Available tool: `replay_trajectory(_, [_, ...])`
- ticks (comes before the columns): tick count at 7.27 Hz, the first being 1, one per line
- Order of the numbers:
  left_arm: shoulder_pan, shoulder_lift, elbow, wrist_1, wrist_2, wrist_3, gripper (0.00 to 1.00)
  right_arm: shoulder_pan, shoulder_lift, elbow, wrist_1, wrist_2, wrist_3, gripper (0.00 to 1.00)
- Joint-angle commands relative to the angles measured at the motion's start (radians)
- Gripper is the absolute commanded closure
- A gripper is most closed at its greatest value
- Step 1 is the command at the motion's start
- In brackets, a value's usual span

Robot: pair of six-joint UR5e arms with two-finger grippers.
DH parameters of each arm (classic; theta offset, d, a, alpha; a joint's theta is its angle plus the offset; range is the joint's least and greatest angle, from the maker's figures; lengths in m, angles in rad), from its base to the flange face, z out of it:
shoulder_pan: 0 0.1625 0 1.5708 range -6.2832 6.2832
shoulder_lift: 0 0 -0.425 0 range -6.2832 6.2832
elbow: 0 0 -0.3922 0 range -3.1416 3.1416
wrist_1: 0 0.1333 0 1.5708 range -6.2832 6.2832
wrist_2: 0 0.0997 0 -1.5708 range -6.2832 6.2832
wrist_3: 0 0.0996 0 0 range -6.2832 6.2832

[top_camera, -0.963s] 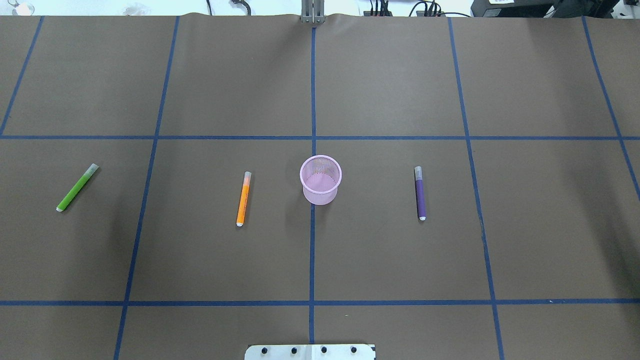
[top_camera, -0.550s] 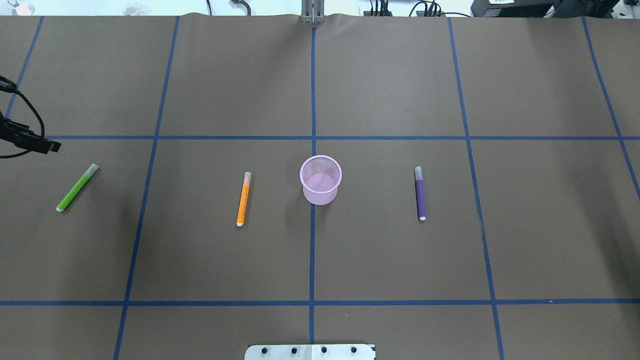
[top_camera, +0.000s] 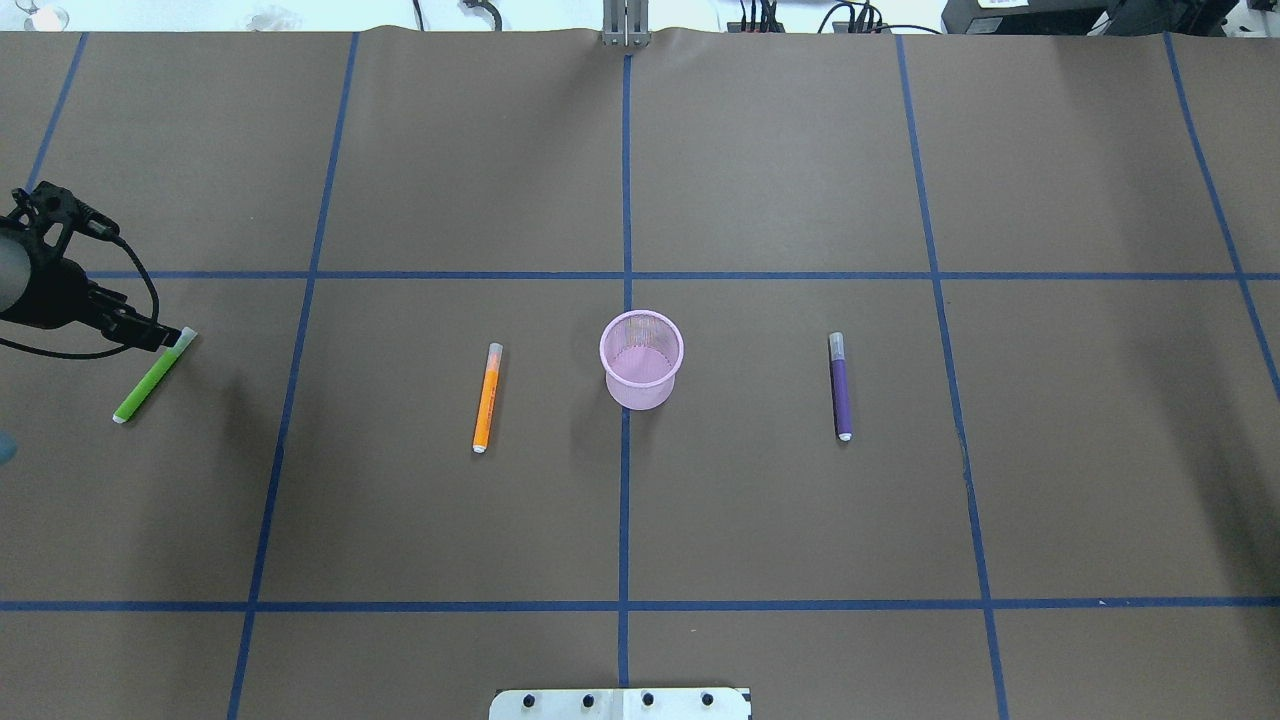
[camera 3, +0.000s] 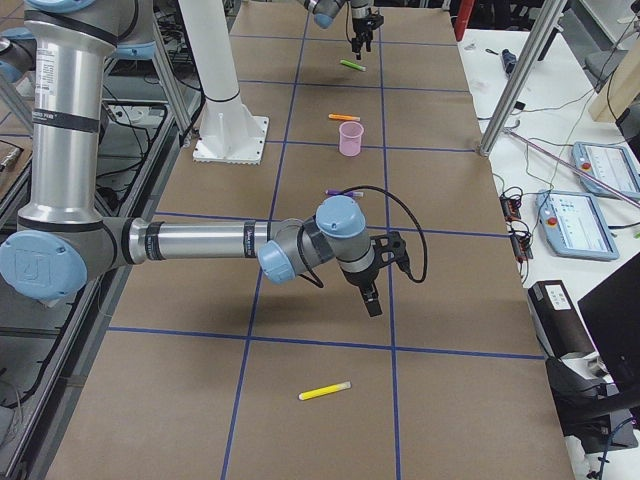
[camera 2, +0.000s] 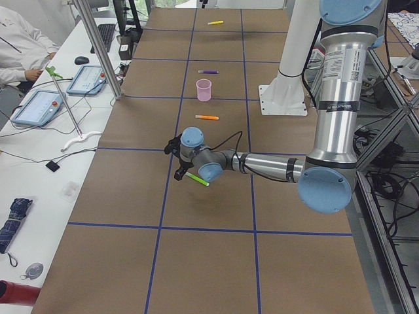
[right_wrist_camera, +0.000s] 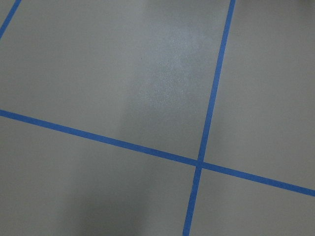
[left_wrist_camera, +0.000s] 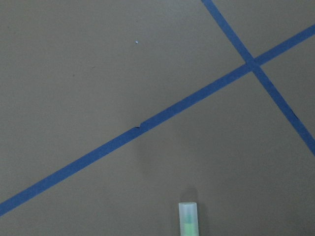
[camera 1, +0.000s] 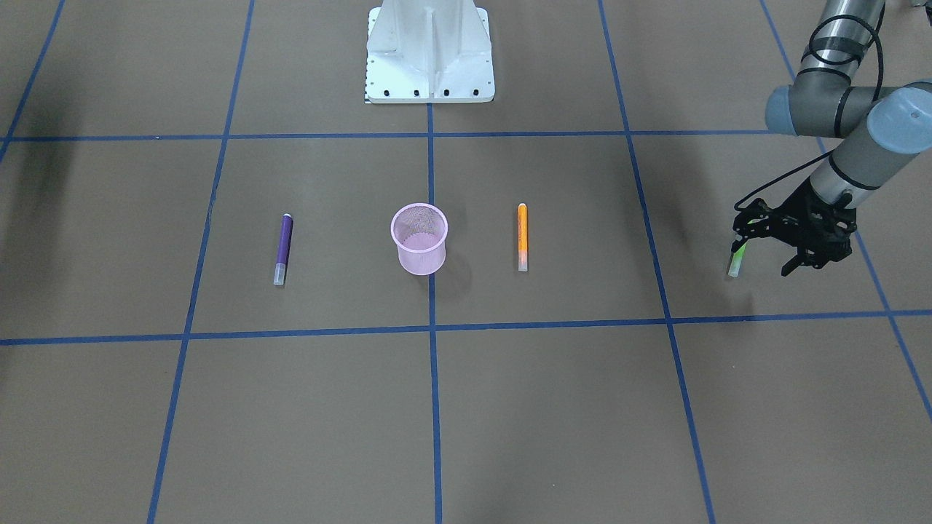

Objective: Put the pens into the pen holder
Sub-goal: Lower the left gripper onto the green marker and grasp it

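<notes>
My gripper will lower the light green pen (camera 1: 738,260) into the pen holder's opening (camera 1: 419,225), wide and empty, so the pen will tip over against the pen holder's rim.
The pink mesh pen holder (top_camera: 641,360) stands upright at the table's middle, also in the front view (camera 1: 419,239). The orange pen (top_camera: 487,398) lies left of it and the purple pen (top_camera: 840,387) right of it. The light green pen (top_camera: 153,377) lies far left. My left gripper (top_camera: 125,280) is open and empty, with one finger above the pen's cap end. It also shows in the front view (camera 1: 761,252). The left wrist view shows only the cap tip (left_wrist_camera: 187,219). My right gripper (camera 3: 385,272) hovers over bare table far right; I cannot tell if it is open.
A yellow pen (camera 3: 325,390) lies on the table's far right end, beyond my right gripper. The robot's white base (camera 1: 429,51) stands at the table's near edge. A side desk with tablets (camera 2: 39,108) runs along the far edge.
My left arm has come into the overhead view from the left edge and moved right and down to the green pen's cap end. The pens and the holder have not moved.
</notes>
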Motion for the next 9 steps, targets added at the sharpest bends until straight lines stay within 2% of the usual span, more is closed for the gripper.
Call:
replay_trajectory(1, [0.012,-0.034,0.040,-0.010,0.000,-0.001,0.16,0.000,-0.002,-0.001,0.000,0.000,0.000,0.00])
replay_trajectory(2, [0.021,-0.034,0.043,-0.022,0.000,-0.003,0.28,0.000,-0.002,-0.001,0.000,0.000,0.000,0.00])
replay_trajectory(3, [0.021,-0.032,0.043,-0.023,0.000,-0.003,0.47,0.000,-0.002,-0.001,0.000,0.000,0.000,0.00])
replay_trajectory(4, [0.021,-0.032,0.041,-0.024,0.000,-0.003,0.62,0.000,-0.002,-0.001,-0.002,0.000,0.000,0.00])
replay_trajectory(9, [0.032,-0.023,0.038,-0.024,0.000,-0.007,0.55,0.000,-0.003,-0.011,0.000,0.000,0.000,0.00])
